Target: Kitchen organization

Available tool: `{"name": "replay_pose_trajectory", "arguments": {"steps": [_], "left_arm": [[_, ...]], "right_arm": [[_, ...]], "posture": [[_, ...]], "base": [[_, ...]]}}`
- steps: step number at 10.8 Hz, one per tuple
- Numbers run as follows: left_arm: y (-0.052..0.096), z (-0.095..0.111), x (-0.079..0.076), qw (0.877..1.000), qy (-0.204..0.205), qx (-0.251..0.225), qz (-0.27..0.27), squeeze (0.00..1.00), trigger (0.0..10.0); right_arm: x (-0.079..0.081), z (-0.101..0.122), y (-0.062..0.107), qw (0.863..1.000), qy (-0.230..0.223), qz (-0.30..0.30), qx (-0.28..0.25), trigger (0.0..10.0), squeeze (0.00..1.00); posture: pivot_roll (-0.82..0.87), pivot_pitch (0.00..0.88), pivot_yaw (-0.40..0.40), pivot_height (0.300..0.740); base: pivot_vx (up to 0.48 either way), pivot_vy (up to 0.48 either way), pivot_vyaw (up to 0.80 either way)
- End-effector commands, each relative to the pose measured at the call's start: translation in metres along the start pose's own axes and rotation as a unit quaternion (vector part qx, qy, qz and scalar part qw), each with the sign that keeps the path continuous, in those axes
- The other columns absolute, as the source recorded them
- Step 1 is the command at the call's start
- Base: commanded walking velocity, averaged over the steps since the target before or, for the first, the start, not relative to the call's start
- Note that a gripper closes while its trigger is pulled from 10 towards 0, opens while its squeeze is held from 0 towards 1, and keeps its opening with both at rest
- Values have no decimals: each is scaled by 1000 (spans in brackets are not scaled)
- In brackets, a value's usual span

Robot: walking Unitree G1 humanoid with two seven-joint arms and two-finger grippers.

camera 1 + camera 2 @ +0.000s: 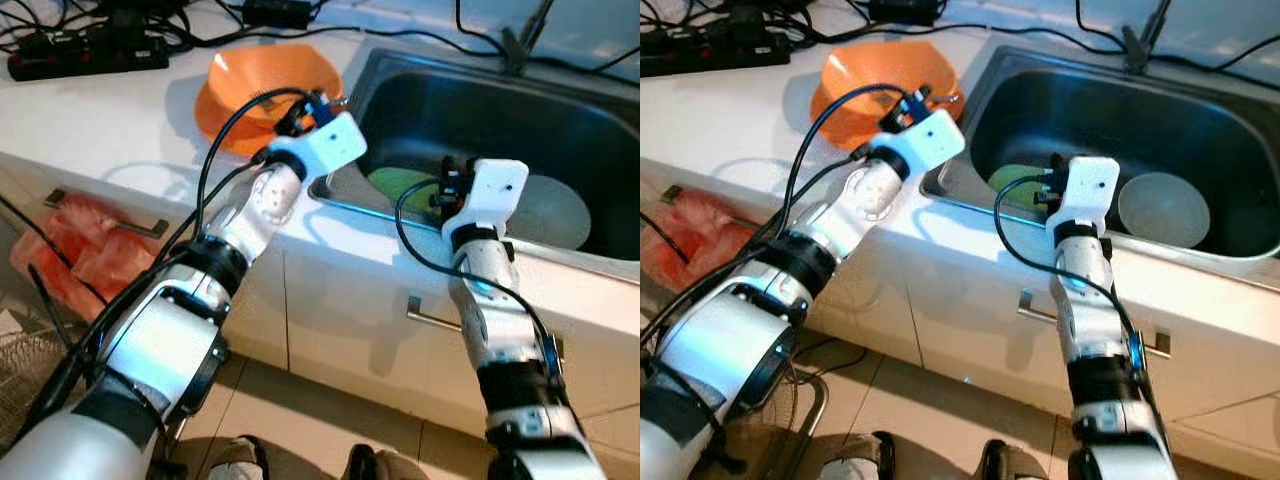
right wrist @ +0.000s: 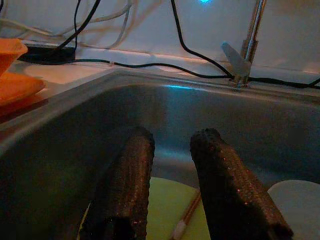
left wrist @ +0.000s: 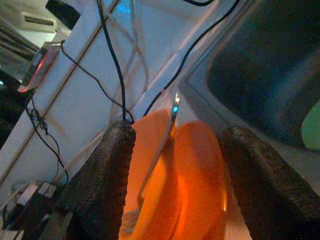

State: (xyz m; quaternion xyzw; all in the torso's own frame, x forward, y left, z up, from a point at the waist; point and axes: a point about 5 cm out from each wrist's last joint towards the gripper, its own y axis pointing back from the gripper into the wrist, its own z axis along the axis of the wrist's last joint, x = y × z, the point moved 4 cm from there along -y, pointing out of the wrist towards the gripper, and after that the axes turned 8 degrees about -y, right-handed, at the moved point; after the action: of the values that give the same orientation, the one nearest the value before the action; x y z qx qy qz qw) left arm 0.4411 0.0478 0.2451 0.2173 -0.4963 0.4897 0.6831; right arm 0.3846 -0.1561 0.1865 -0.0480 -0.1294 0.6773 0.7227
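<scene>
I expect the metal fork (image 3: 157, 161) to come out alone when I lift, leaving the bowl behind, because the fork's handle (image 3: 175, 108) sticks out freely past the orange bowl's rim.
An orange bowl (image 1: 262, 82) sits on the white counter left of the sink, with a thin metal utensil (image 3: 164, 142) lying in it. My left gripper (image 3: 180, 134) hovers over the bowl's near right edge, open, its fingers apart on either side of the utensil without touching it. My right gripper (image 2: 173, 136) reaches into the steel sink (image 1: 500, 110), open with a narrow gap and nothing held. Just below it lies a green plate (image 2: 165, 200) with a thin stick (image 2: 187, 214) on it. A grey plate (image 1: 555, 210) rests beside it in the sink.
A black power strip (image 1: 88, 50) and several cables lie along the back of the counter. The tap (image 2: 250, 40) stands behind the sink. A red bag (image 1: 85, 245) hangs by the cabinet at the left. Cabinet handles (image 1: 430, 318) jut out below the counter edge.
</scene>
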Motion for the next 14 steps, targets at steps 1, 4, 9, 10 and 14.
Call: {"name": "replay_pose_trajectory", "arguments": {"steps": [1,4,9,10,14], "left_arm": [[-5,10,8,1000,-13,-14,10,0,10000],[-9,10,7,999,-48,-5,3,0,10000],[-12,12,12,998,-56,5,27,0,10000],[-13,13,13,998,-60,6,32,0,10000],[-16,25,25,995,-74,-15,67,0,549]], "right_arm": [[-8,-22,11,999,1,-13,44,10000,0],[-12,-22,23,998,3,-19,52,10000,0],[-12,-19,39,998,1,-24,57,10000,0],[-13,-18,40,998,0,-26,57,10000,0],[-15,-15,44,998,-1,-31,57,10000,0]], "posture": [[-30,240,-1,740],[-58,263,-1,740],[-108,292,-2,740],[-111,294,-3,740],[-114,300,1,740]], "base": [[0,0,0],[0,0,0],[0,0,0],[0,0,0],[0,0,0]]}}
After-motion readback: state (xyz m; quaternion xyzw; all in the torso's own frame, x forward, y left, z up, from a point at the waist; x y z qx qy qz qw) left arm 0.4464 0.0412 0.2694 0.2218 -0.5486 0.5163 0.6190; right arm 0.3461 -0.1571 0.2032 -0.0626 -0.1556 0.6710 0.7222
